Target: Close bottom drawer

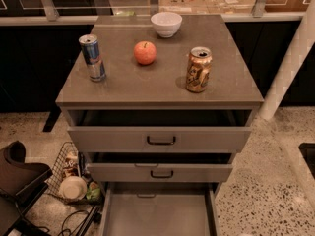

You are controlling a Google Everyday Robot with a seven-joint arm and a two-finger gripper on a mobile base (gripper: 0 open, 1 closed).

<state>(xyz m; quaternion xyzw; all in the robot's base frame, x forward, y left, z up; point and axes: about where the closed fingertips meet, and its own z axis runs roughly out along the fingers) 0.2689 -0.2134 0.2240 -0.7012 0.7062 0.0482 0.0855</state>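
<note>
I expect the bottom drawer to slide straight in when I push it, since the bottom drawer's side walls (210,212) run straight back under the middle drawer.
The bottom drawer (157,213) of the grey cabinet is pulled far out. Its plain grey inside fills the lower middle of the camera view, and its front and handle are cut off below the frame edge. Above it, the middle drawer (160,172) and the top drawer (160,139), each with a dark bar handle, stand slightly open. The gripper is not in view.
On the cabinet top (123,85) stand a blue-silver can (92,58), a red apple (145,52), a white bowl (166,24) and a brown can (198,70). A wire basket (69,173) and a dark object (19,181) sit on the floor at left. A white post (288,68) stands at right.
</note>
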